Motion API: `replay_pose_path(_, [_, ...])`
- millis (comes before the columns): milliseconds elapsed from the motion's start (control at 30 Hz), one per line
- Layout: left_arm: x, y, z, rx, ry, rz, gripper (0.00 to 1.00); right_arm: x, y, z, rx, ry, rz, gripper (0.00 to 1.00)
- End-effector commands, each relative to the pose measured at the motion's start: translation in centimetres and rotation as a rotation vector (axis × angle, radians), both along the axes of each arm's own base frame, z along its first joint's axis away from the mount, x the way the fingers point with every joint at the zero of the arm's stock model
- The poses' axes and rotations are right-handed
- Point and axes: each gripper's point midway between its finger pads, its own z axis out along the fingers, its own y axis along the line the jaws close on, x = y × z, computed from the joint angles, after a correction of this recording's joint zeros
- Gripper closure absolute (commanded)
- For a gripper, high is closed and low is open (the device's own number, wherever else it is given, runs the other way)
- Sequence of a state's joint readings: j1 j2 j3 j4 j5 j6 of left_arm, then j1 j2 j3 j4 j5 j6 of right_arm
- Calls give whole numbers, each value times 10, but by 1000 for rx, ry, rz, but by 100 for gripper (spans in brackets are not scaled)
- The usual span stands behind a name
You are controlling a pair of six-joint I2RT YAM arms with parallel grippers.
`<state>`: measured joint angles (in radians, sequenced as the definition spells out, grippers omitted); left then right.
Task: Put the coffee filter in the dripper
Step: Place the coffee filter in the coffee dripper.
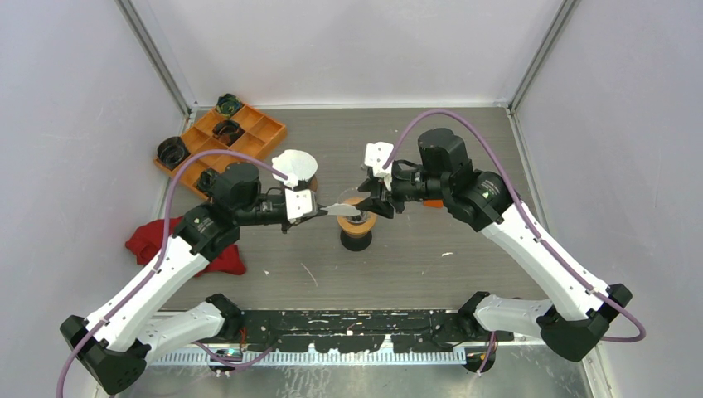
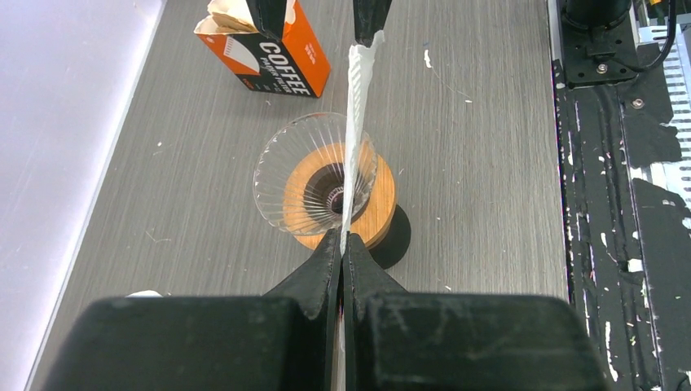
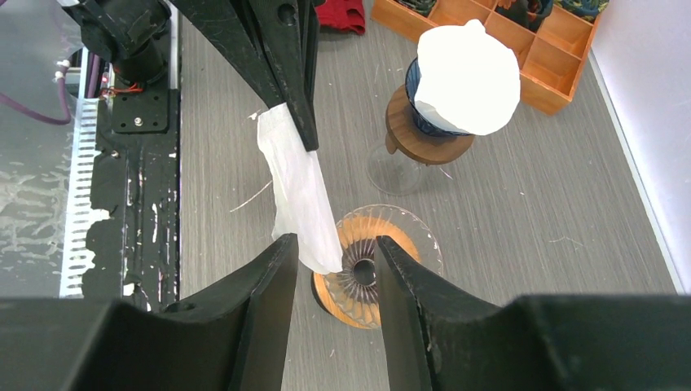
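Note:
Next, my right gripper takes the coffee filter by its loose end (image 3: 323,259) first, because my left gripper is pinching the coffee filter flat (image 3: 300,191), too closed for the round dripper.
My left gripper (image 1: 317,212) is shut on a flat white coffee filter (image 1: 340,210) and holds it level above the dripper (image 1: 358,225), a ribbed glass cone on a wooden ring. In the left wrist view the filter (image 2: 354,122) runs edge-on from my shut jaws (image 2: 342,238) across the dripper (image 2: 310,175). My right gripper (image 1: 370,201) is open. In the right wrist view the filter's free end (image 3: 300,191) hangs between the spread right fingers (image 3: 336,244), close to the left one, above the dripper (image 3: 391,273).
A second dripper with a white filter in it (image 3: 466,77) stands behind. An orange compartment tray (image 1: 249,133) is at the back left, a red cloth (image 1: 153,240) at the left. An orange coffee filter box (image 2: 265,50) lies beyond the dripper.

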<state>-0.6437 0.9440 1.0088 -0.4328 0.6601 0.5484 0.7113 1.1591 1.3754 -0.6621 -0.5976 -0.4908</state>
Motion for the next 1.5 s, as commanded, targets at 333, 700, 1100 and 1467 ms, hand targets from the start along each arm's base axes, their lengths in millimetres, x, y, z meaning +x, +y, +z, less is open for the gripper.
replay_pose_path(333, [-3, -7, 19, -66, -45, -37, 100, -10, 9, 19, 72, -46, 80, 54])
replay_pose_path(700, [-13, -10, 26, -96, -34, -86, 100, -9, 12, 7, 58, -27, 94, 56])
replay_pose_path(1100, [-28, -15, 35, -147, -12, -161, 100, -19, 20, 0, 66, -14, 191, 63])
replay_pose_path(1467, [-36, -19, 43, -188, 2, -203, 100, -26, 25, -5, 73, 15, 252, 70])
